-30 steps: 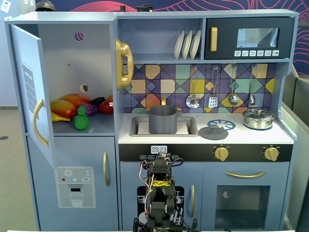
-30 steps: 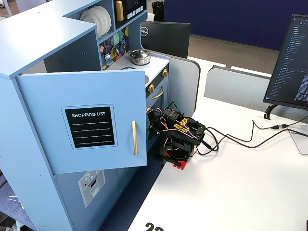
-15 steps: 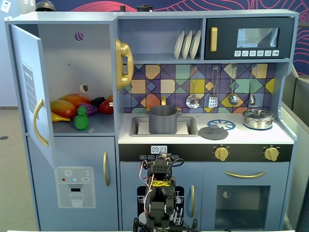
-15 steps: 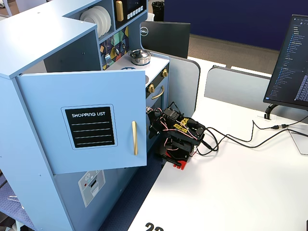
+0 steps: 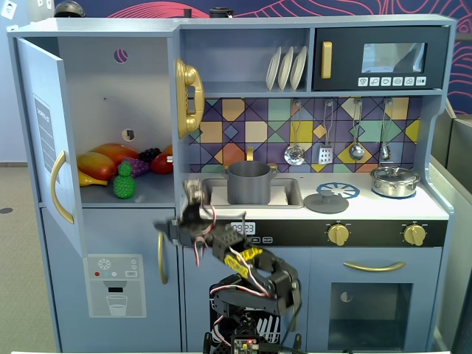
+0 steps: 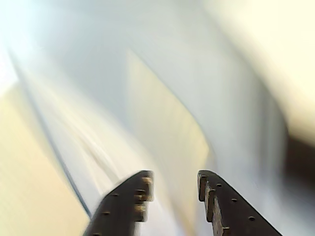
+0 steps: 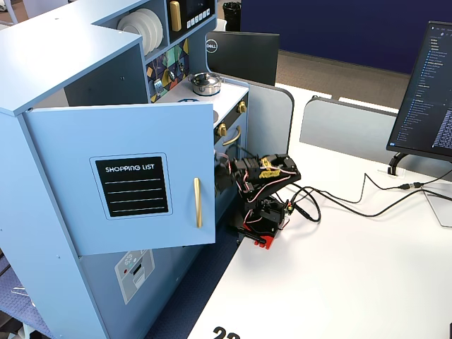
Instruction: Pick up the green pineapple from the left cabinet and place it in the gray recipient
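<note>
The green pineapple's base sits in front of the fruit pile, so I expect the pineapple to come free and leave the pile still when I lift it.
The green pineapple stands on the shelf of the open left cabinet, at the front of a pile of toy fruit. The cabinet door is swung wide open. The gray recipient stands lidless in the sink. My gripper points left in front of the counter edge, between cabinet and sink, right of and slightly below the pineapple. In the wrist view my gripper is open and empty, and the background is motion-blurred. In the side fixed view the door hides the fingertips.
Orange, red and purple fruits lie behind the pineapple. A gold phone handle hangs on the cabinet's right wall. A pot lid and a steel lidded pot sit on the counter. The arm base stands on a white desk with cables.
</note>
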Robot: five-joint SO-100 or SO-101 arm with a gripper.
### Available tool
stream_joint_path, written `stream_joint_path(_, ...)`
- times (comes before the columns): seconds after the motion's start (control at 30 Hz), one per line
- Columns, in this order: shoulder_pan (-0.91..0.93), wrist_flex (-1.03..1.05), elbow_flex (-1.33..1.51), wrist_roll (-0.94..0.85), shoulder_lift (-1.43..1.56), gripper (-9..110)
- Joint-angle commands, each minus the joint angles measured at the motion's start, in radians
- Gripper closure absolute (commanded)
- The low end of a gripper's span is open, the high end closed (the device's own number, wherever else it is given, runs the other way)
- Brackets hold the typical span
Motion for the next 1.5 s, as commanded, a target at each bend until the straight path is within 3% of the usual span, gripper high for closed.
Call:
stream_joint_path(0.0,-0.025,-0.109,-0.215,-0.031,-0.156,89)
stream_joint_path(0.33,0.005,-0.150,-0.347,-0.077,-0.344,74)
stream_joint_path(0.8,0.032,-0.319,-0.566,-0.086,-0.680,69)
stream_joint_path(1.47,-0.006,-0.307,-0.828,-0.095,-0.953,70)
